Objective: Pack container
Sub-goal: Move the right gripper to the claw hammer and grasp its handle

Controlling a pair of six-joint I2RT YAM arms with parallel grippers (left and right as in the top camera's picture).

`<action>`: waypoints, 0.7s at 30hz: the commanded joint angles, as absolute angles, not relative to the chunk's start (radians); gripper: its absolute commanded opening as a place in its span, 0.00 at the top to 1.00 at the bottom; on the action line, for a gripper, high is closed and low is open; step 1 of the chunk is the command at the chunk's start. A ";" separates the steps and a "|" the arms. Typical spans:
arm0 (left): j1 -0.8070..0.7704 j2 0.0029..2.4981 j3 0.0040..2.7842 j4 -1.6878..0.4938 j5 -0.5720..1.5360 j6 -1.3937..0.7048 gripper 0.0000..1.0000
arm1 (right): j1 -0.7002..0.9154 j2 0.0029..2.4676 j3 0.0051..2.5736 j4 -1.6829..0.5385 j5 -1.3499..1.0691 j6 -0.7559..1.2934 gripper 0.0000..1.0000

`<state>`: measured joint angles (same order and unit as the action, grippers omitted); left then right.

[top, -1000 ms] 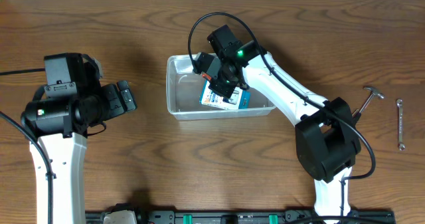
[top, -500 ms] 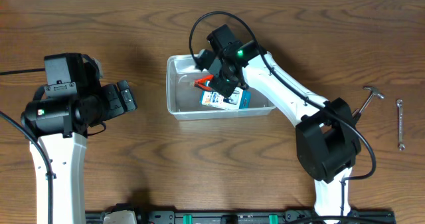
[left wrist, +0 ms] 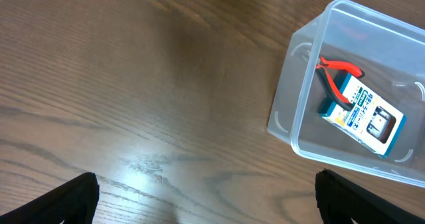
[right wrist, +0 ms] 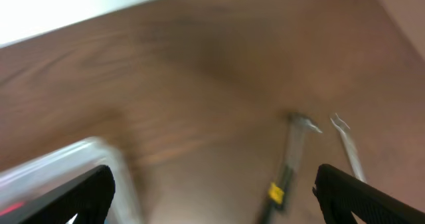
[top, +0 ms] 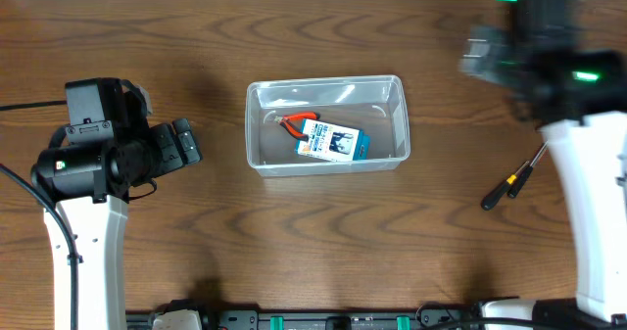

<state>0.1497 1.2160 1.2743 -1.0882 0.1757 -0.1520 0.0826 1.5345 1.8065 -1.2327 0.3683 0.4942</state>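
My right gripper goes on toward the hammer's handle [right wrist: 298, 132] below the hammer's head before it closes there, because its open fingers are still well away from the narrow handle [right wrist: 294, 149].
The clear plastic container [top: 254, 126] stands mid-table. Inside it lie red-handled pliers [top: 297, 122] and a blue-and-white box [top: 333, 144]. The left wrist view shows the same container [left wrist: 287, 117] at the upper right, with the pliers [left wrist: 339, 71] and the box [left wrist: 368, 117] in it. My left gripper [top: 186, 142] hangs open left of the container, with nothing between its fingers [left wrist: 207, 201]. My right gripper [right wrist: 212, 197] is open and empty. It is blurred over the table's far right [top: 477, 56], well away from the container [right wrist: 86, 161].
A hammer with a black handle [top: 509, 185] lies right of the container, also in the right wrist view as the hammer [right wrist: 292, 151]. A slim metal wrench [right wrist: 348, 147] lies beside it. The right arm [top: 588, 173] covers the right edge.
My right gripper opened, left the red-handled pliers in the container, and swung out to the far right. The left arm has not moved.
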 commanded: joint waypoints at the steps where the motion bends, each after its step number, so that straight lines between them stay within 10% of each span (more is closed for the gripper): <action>1: 0.152 1.221 1.293 -1.087 0.164 -0.134 0.04 | -0.035 1.586 1.769 -1.275 0.260 0.661 0.01; 21: 0.152 1.221 1.293 -1.096 0.164 -0.134 0.04 | -0.441 1.820 1.428 -1.015 0.047 0.522 0.01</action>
